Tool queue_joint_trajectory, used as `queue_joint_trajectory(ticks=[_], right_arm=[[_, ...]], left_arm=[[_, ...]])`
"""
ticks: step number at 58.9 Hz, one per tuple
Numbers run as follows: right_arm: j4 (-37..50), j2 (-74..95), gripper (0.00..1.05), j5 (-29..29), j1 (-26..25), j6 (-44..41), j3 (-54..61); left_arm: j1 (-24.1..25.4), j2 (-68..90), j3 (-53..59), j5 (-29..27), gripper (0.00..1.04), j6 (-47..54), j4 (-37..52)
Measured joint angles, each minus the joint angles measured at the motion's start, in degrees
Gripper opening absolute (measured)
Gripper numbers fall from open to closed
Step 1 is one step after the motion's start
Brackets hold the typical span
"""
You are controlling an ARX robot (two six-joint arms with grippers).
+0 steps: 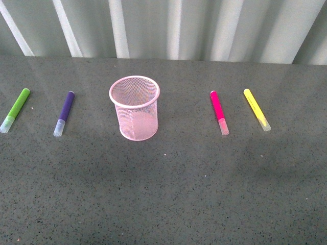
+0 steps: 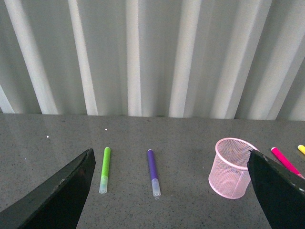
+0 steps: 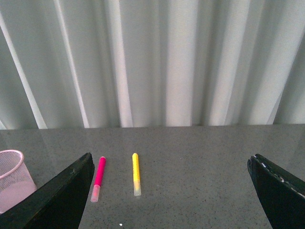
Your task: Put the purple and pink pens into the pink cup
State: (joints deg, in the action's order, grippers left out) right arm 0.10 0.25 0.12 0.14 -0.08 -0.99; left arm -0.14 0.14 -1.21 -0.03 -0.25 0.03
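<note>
I expect the purple pen (image 2: 153, 172) to keep one end poking above the cup's rim when I lower it in, as it looks long against the pink cup's depth (image 2: 230, 170).
The pink mesh cup (image 1: 135, 107) stands upright and empty in the middle of the grey table. The purple pen (image 1: 64, 113) lies flat to its left, the pink pen (image 1: 219, 112) flat to its right. No arm shows in the front view. My left gripper (image 2: 171, 191) is open and empty, held back from the purple pen (image 2: 153, 172) and the cup (image 2: 231, 167). My right gripper (image 3: 171, 191) is open and empty, back from the pink pen (image 3: 98, 178); the cup's rim (image 3: 10, 157) shows at that view's edge.
A lime-green marker (image 1: 15, 109) lies at the far left, beside the purple pen. A yellow marker (image 1: 256, 108) lies at the right, beside the pink pen. A ribbed white wall (image 1: 163, 25) runs along the table's back edge.
</note>
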Motion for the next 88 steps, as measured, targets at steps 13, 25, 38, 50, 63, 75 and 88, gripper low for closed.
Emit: queue_joint_trajectory(ticks=[13,25,38,50,63,75,88], right_arm=[[0.00,0.00,0.98,0.00,0.00,0.00,0.00],[0.00,0.00,0.98,0.00,0.00,0.00,0.00],[0.00,0.00,0.98,0.00,0.00,0.00,0.00],[0.00,0.00,0.98,-0.02,0.00,0.00,0.00],[0.00,0.00,0.98,0.00,0.00,0.00,0.00],[0.00,0.00,0.98,0.00,0.00,0.00,0.00],[0.00,0.00,0.98,-0.02,0.00,0.00,0.00]], left_arm=[[0.00,0.00,0.00,0.00,0.98,0.00,0.00],[0.00,0.00,0.00,0.00,0.98,0.00,0.00],[0.00,0.00,0.00,0.00,0.98,0.00,0.00],[0.00,0.00,0.00,0.00,0.98,0.00,0.00],[0.00,0.00,0.00,0.00,0.98,0.00,0.00],[0.00,0.00,0.00,0.00,0.98,0.00,0.00],[0.00,0.00,0.00,0.00,0.98,0.00,0.00]])
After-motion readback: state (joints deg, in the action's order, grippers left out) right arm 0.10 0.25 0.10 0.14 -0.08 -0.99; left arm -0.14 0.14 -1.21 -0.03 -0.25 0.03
